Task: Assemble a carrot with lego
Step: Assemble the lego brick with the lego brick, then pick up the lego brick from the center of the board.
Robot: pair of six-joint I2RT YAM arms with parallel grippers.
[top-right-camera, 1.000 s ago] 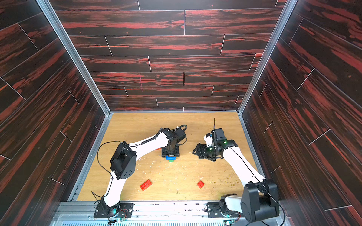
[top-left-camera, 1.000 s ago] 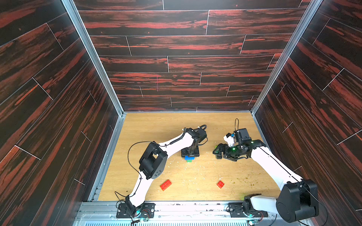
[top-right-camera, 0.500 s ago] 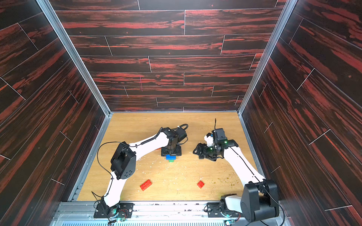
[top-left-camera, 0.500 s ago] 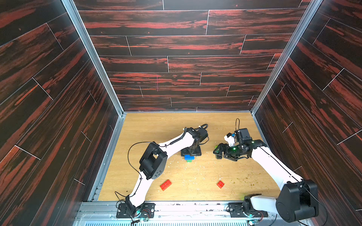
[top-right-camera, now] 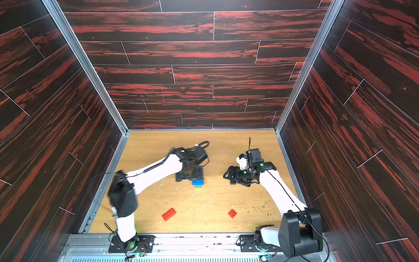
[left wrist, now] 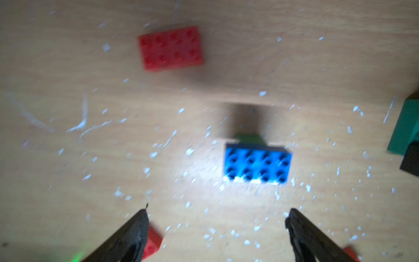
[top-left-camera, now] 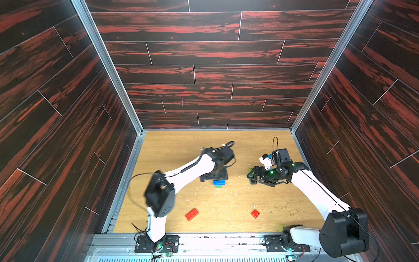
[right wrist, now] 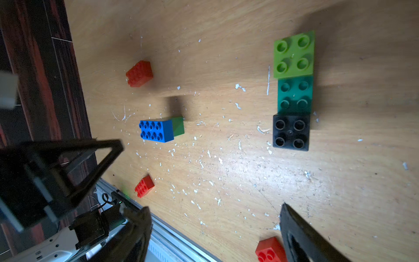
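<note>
My left gripper should keep moving to the long red brick (top-left-camera: 191,214) until the fingers reach across its short ends (top-left-camera: 187,217), because the brick lies studs up and away from the other bricks.
A blue brick (top-left-camera: 219,182) joined to a small green brick (top-left-camera: 219,186) stands upright on the wooden floor, a partial carrot. My left gripper (left wrist: 217,226) hovers open just behind it, with nothing between the fingers. In the right wrist view, lime (right wrist: 294,55), teal (right wrist: 294,95) and black (right wrist: 291,132) square bricks lie in a row, studs up; I cannot tell whether they are joined. My right gripper (right wrist: 214,226) stands open and empty near them. A loose long red brick (top-left-camera: 191,214) and a square red brick (top-left-camera: 255,213) lie nearer the front.
A third red brick (right wrist: 139,73) lies beyond the blue one, hidden under the left arm in both top views. Dark wood-pattern walls (top-left-camera: 68,136) enclose the floor. A metal rail (top-left-camera: 204,238) runs along the front edge. White and green crumbs litter the floor.
The left gripper has opened and let go of the blue-and-green piece, which now lies free in front of it. The right arm has not moved.
</note>
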